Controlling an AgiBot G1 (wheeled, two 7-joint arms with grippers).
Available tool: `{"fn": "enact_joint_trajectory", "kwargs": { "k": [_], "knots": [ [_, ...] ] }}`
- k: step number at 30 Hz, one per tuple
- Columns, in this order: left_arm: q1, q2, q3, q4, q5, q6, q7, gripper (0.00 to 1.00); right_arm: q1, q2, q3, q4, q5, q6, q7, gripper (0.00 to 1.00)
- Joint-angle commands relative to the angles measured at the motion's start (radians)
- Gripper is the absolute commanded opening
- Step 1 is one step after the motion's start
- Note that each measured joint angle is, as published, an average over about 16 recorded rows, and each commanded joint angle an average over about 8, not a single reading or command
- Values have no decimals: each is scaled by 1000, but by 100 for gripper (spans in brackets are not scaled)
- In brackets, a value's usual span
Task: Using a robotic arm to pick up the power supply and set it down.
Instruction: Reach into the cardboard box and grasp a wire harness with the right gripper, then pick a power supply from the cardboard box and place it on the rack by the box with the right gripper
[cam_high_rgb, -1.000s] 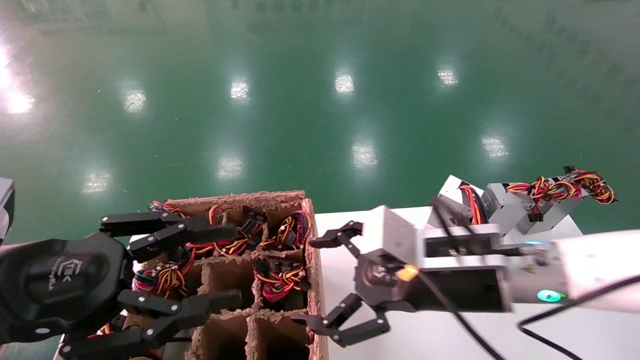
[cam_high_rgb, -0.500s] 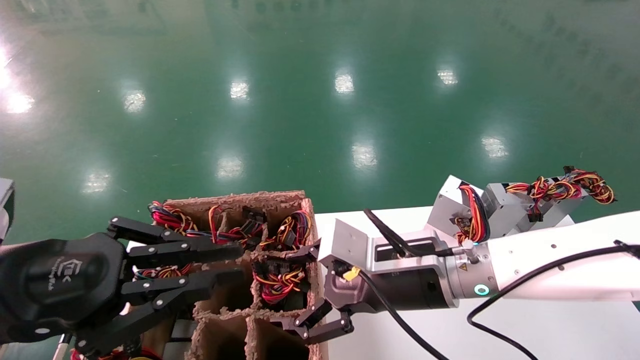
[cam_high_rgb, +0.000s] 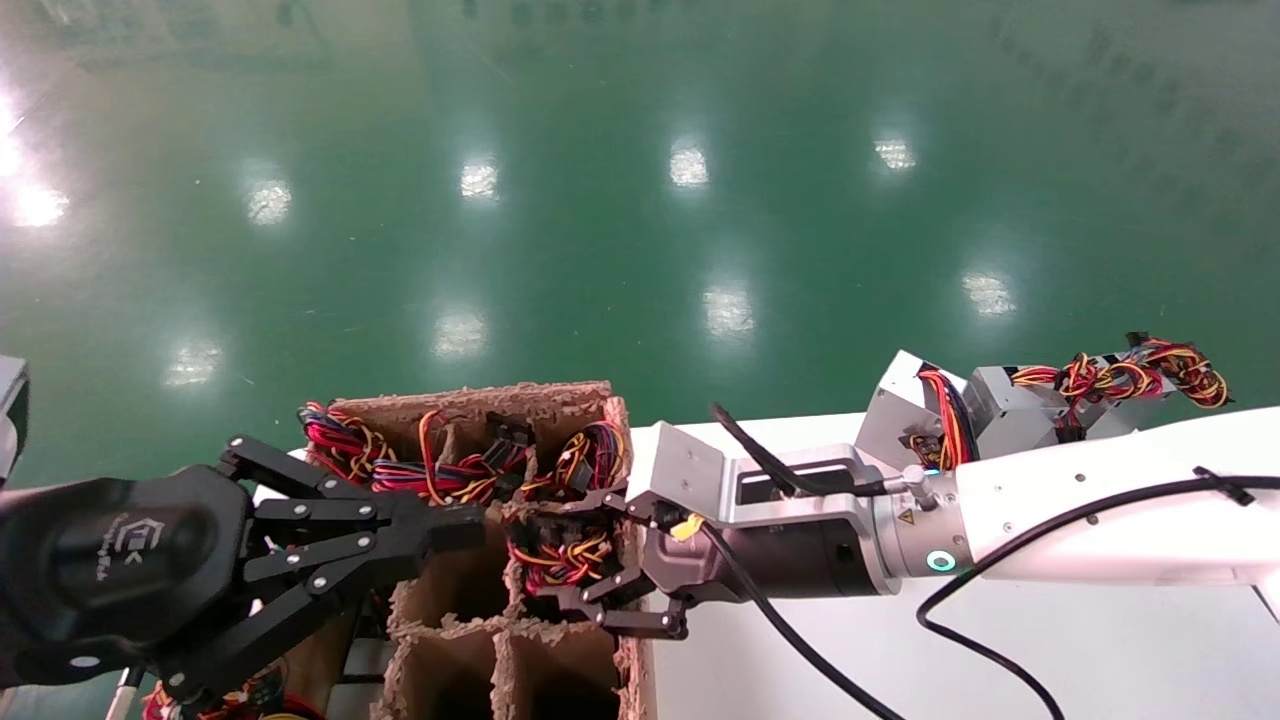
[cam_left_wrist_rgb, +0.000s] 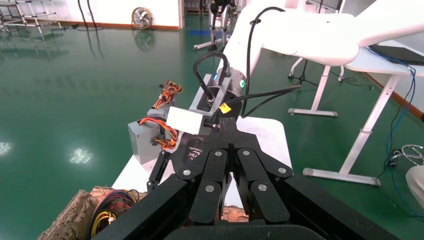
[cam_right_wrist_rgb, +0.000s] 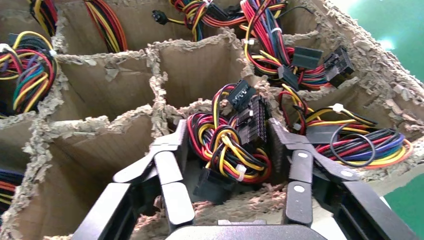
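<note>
Grey metal (cam_right_wrist_rgb: 191, 174) is visible beneath the tied coils, so as I lift, the power supply will come up out of its cell, hanging below the wire bundle (cam_right_wrist_rgb: 230, 144).
The white robotic arm (cam_high_rgb: 1100, 500) is my right arm, reaching left into a divided cardboard box (cam_high_rgb: 470, 400). My right gripper (cam_high_rgb: 567, 560) (cam_right_wrist_rgb: 227, 134) is open, its fingers (cam_right_wrist_rgb: 175, 145) straddling a bundle of red, yellow and black wires with black plugs (cam_right_wrist_rgb: 235, 145) in one compartment. The power supply's metal body is hidden under that bundle. My left gripper (cam_high_rgb: 462, 522) (cam_left_wrist_rgb: 227, 125) hovers over the box's left side, shut and holding nothing.
Three silver power supplies (cam_high_rgb: 900, 395) (cam_high_rgb: 1005, 415) with wire bundles lie at the back of the white table (cam_high_rgb: 1000, 660), right of the box. Other box cells hold more wire bundles (cam_right_wrist_rgb: 300, 60); some cells (cam_right_wrist_rgb: 90, 155) are empty. Green floor lies beyond.
My right arm swung left and lowered its open gripper into the box cell, fingers narrowing around the wire bundle. My left gripper went from open to shut.
</note>
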Motion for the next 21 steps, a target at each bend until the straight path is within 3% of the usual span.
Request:
{"fn": "enact_joint_trajectory", "kwargs": {
  "k": [1, 21],
  "knots": [
    [0, 0, 0, 0, 0, 0, 0, 0, 0, -2, -1, -1, -6, 5, -1, 0],
    [0, 0, 0, 0, 0, 0, 0, 0, 5, 14, 14, -11, 15, -1, -6, 0]
  ]
}}
